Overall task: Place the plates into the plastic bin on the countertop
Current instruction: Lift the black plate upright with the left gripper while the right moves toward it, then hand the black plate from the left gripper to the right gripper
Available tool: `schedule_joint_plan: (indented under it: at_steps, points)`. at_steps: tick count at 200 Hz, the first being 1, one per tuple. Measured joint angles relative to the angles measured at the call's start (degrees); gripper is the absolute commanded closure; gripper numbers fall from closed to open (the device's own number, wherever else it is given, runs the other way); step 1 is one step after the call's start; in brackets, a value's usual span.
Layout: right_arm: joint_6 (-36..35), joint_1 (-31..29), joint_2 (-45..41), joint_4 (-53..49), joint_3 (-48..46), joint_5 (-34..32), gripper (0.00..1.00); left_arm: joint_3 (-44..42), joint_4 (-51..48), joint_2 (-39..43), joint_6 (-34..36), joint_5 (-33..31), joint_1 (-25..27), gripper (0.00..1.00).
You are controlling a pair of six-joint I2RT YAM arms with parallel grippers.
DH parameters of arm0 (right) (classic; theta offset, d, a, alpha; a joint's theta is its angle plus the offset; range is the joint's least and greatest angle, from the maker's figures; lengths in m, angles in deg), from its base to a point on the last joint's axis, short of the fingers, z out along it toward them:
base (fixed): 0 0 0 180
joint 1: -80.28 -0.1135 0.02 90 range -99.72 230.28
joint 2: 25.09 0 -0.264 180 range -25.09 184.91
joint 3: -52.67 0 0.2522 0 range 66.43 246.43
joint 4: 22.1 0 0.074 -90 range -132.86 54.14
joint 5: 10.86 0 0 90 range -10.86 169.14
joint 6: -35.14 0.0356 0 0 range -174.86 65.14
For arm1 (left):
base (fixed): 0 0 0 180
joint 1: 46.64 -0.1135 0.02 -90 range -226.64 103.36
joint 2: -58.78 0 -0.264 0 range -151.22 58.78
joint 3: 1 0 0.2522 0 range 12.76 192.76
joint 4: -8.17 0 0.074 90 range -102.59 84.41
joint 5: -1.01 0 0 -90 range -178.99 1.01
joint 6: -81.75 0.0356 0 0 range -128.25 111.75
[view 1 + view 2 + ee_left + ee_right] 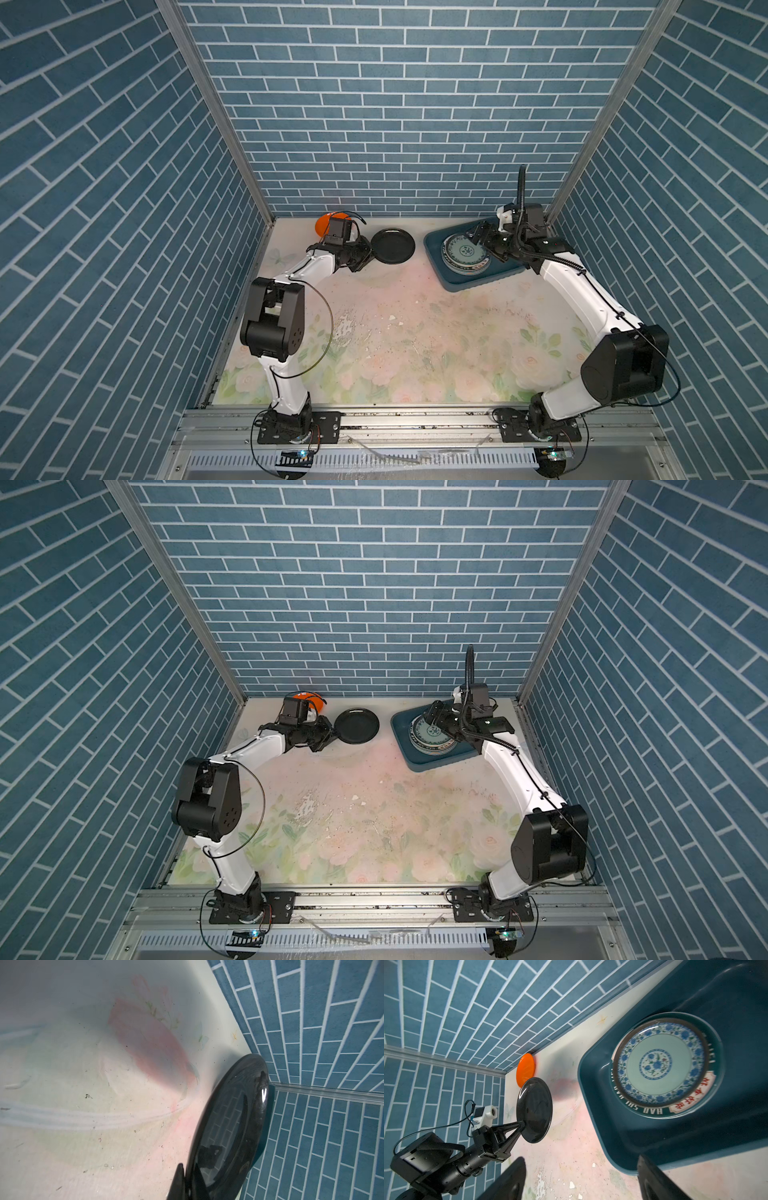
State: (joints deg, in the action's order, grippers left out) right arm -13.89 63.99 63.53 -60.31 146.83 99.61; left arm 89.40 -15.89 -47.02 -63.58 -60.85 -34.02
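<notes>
The black plate (392, 246) is in my left gripper, short of the plastic bin, so next my right gripper grabs the rim (412, 244) of the plate that faces the bin and lowers the plate in.
My left gripper (372, 254) (188, 1169) is shut on the rim of a black plate (392, 246) (357, 725) (232, 1126) (534, 1109), holding it above the countertop (415, 332) near the back wall. An orange plate (322, 224) (526, 1069) lies behind that gripper at the back wall. At the back right, the dark teal plastic bin (434, 253) (737, 1001) holds a stack of plates, with a teal patterned plate (464, 250) (432, 731) (658, 1064) on top. My right gripper (487, 245) (580, 1184) hangs open over the bin, empty.
Blue brick walls close in the back and both sides. The bin sits close to the right wall. Scuffed patches (345, 328) mark the countertop's middle. An aluminium rail (415, 419) with both arm bases runs along the front edge.
</notes>
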Motion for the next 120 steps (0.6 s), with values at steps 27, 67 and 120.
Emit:
schedule_joint_plan:
  at_steps: [27, 67, 120]
  points:
    - [-0.4, -1.8, 2.3, 1.1, 1.9, 1.9, 0.21, -0.1, -0.5, 2.1, 0.0, 0.0, 0.0, 0.96]
    - [-0.5, -4.5, 6.9, 2.1, 5.9, 4.3, 0.26, -0.1, -1.1, 4.3, 0.0, 0.6, 0.5, 0.96]
    - [-0.6, -7.5, 11.7, 2.4, 9.4, 6.8, 0.28, 1.6, -2.7, 4.5, 0.0, 2.2, 1.9, 0.96]
